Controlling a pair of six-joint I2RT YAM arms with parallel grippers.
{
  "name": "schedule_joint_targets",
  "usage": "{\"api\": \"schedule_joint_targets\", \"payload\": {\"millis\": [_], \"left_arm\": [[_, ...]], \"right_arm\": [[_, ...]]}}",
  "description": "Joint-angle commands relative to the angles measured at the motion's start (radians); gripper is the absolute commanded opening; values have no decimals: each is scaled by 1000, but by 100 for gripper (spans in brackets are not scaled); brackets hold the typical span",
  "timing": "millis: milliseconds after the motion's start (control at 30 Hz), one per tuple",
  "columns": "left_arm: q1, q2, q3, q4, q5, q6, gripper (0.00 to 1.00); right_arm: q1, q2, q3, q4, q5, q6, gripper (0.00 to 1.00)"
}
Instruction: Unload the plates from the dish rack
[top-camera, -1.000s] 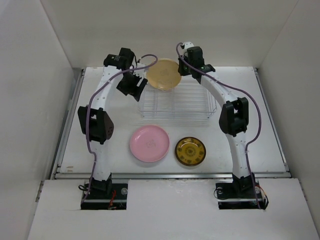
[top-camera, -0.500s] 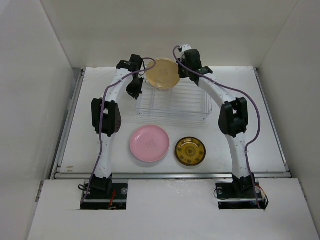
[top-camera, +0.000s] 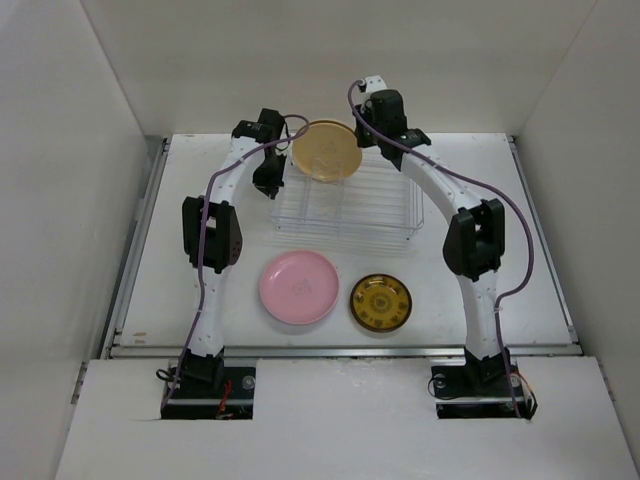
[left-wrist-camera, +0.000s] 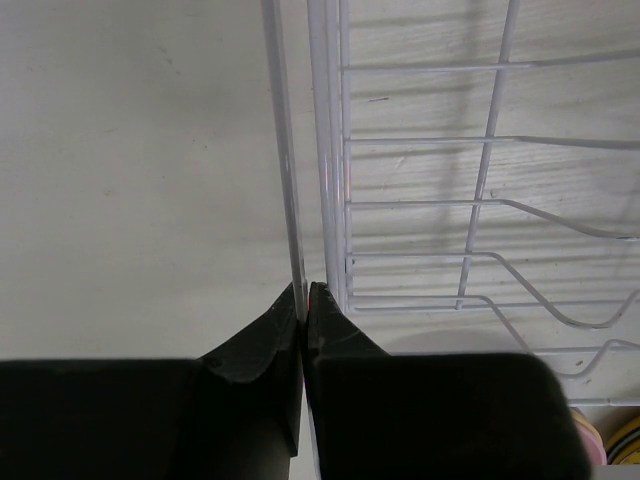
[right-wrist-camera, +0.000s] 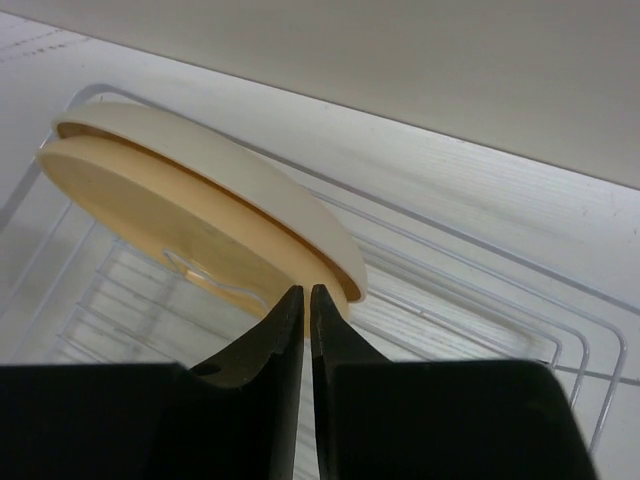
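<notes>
The tan plate's rim (right-wrist-camera: 302, 258) has my right gripper's closed fingers in front of it, so I should open the fingers and slide one into the gap before the cream plate (right-wrist-camera: 337, 277).
The dish rack (top-camera: 350, 205) is a silver-white wire basket at the back middle of the table. My left gripper (top-camera: 270, 182) is at its left end, shut on the rack's top rim wire (left-wrist-camera: 291, 200); the fingertips (left-wrist-camera: 304, 290) pinch that wire. A tan-and-cream plate (top-camera: 327, 150) stands tilted over the rack's far left corner. My right gripper (top-camera: 360, 132) is just above its right rim (right-wrist-camera: 306, 290), not holding it. In the right wrist view the plate (right-wrist-camera: 190, 200) shows a paler cream layer behind the tan face; I cannot tell if that is a second plate.
A pink plate (top-camera: 298, 287) and a dark brown-and-yellow patterned plate (top-camera: 380, 302) lie flat side by side on the table in front of the rack. White walls enclose the table on the left, right and back.
My left gripper came down to the rack's left rim and shut on the wire. The right gripper rose off the plate, which shifted slightly.
</notes>
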Motion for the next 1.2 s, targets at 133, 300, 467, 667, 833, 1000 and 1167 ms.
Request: {"api": "schedule_joint_targets", "payload": {"millis": [133,300,467,667,833,1000,1167], "left_arm": [[6,-3,-27,1,64,-17,0],[6,6,-27,1,64,-17,0],[6,15,-27,1,64,-17,0],[6,24,-17,-10,64,-17,0],[6,24,-17,-10,64,-17,0],[6,24,-17,-10,64,-17,0],[6,24,-17,-1,64,-17,0]], "right_arm": [[16,15,34,38,-43,4,25],[16,36,35,47,-49,-6,26],[16,81,56,47,-28,-6,24],[16,90,65,35,-28,-6,28],[16,8,33,24,-51,-15,47],[25,-85,-51,24,-51,-24,50],[25,-37,-2,-5,-28,-24,50]]}}
